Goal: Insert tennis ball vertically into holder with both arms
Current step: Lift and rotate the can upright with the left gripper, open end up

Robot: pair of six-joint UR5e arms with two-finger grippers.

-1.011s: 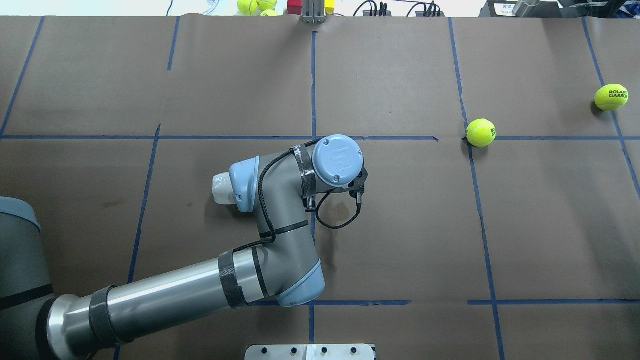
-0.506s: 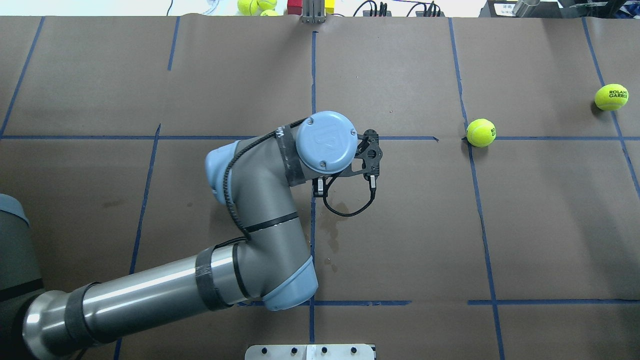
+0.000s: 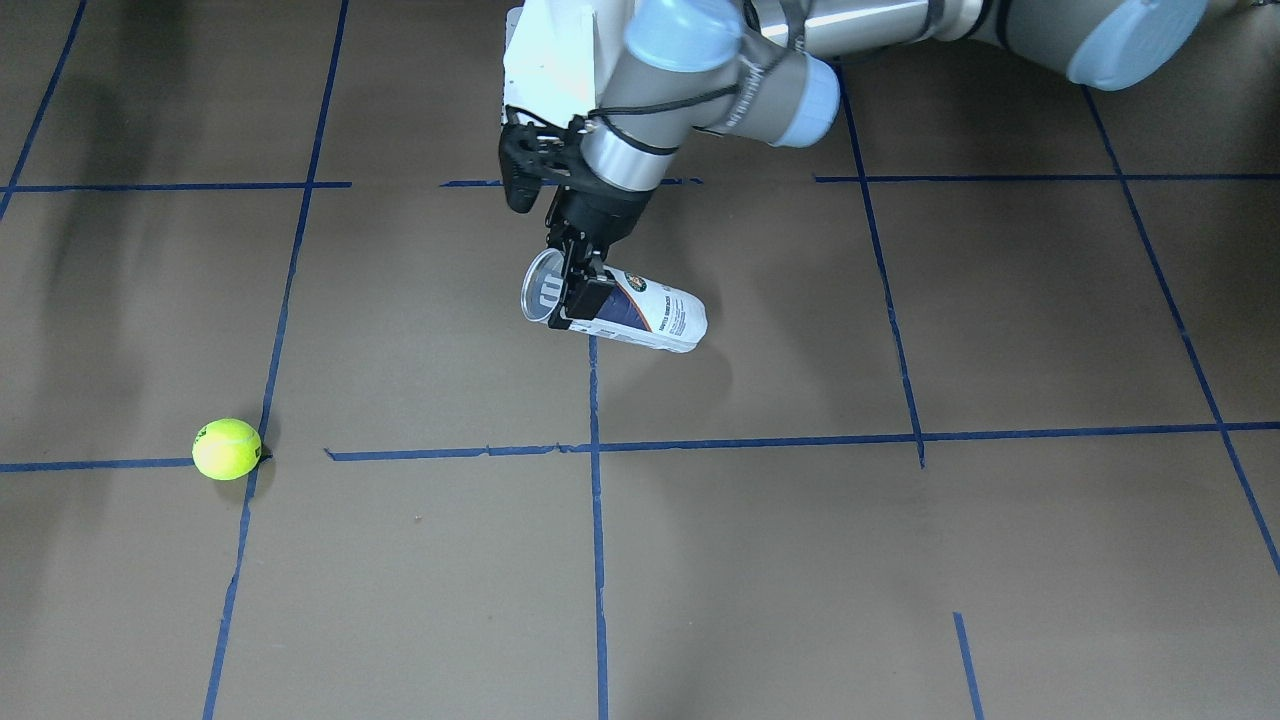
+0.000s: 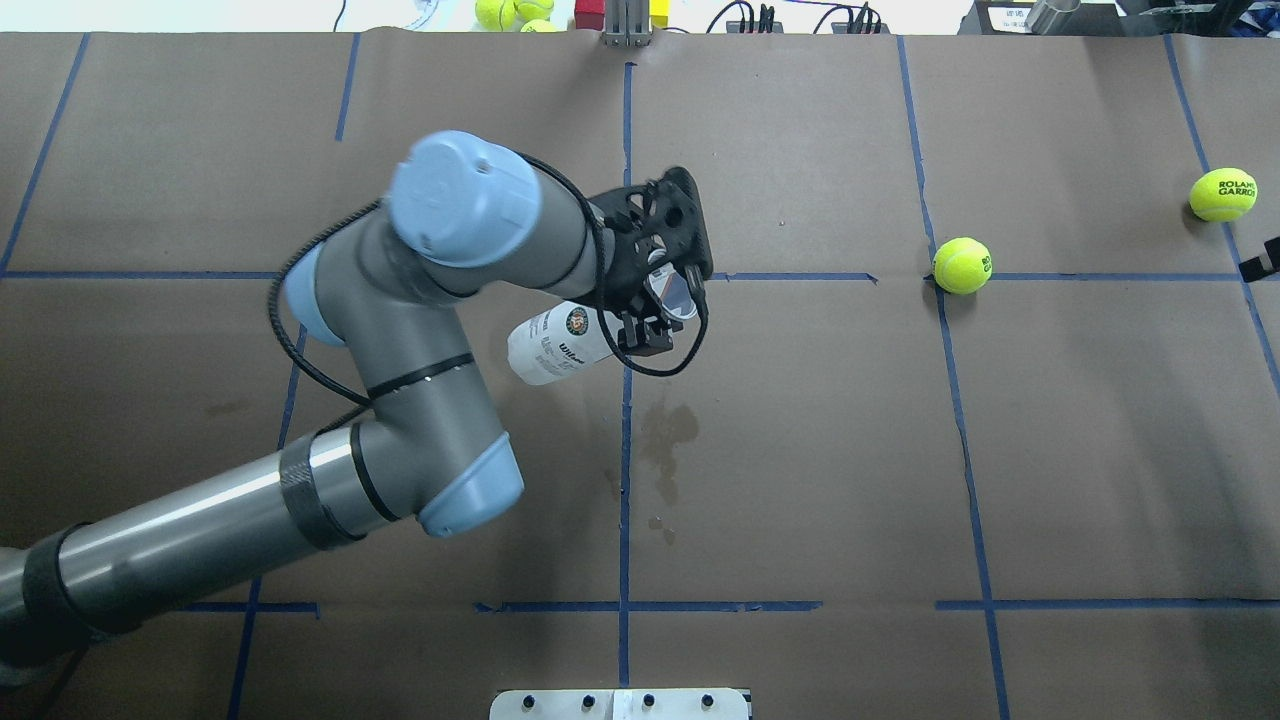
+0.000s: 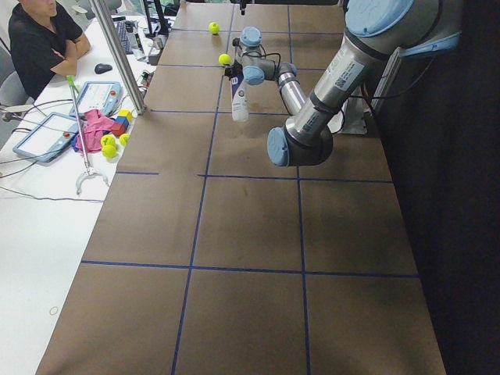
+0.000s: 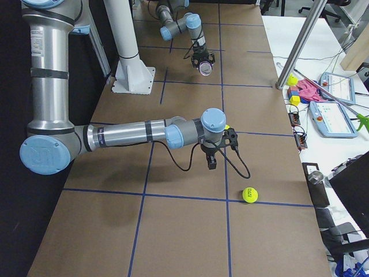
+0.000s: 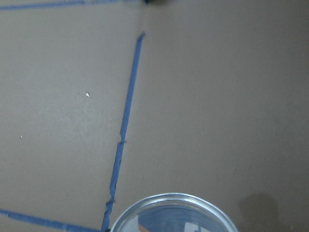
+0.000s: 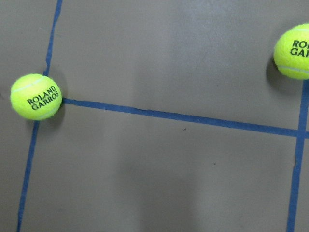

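The holder hangs almost flat and its open end (image 3: 542, 286) faces the tennis balls, so next I turn the holder upright (image 3: 654, 312) with my left gripper before a ball goes in.
The holder (image 4: 560, 345), a clear can with a navy-and-white label, hangs tilted above the table. Its silver-rimmed open end points toward the overhead view's right. My left gripper (image 4: 640, 325) is shut on the can just behind the rim, as the front-facing view (image 3: 577, 290) also shows. The rim (image 7: 174, 215) fills the bottom of the left wrist view. One tennis ball (image 4: 962, 265) lies on a blue tape crossing and another (image 4: 1222, 194) lies at the far right. My right gripper (image 6: 211, 161) hovers over the table between the two balls (image 8: 36, 96) (image 8: 294, 50). I cannot tell whether it is open or shut.
Brown paper with blue tape lines (image 4: 625, 450) covers the table. More balls and coloured blocks (image 4: 590, 12) lie beyond the far edge. A white mounting plate (image 4: 620, 703) sits at the near edge. An operator (image 5: 39, 39) sits at a side desk with tablets.
My left arm has lifted the can off the table and swung it forward, turning its open end to the right. A tip of my right gripper has entered at the overhead's right edge.
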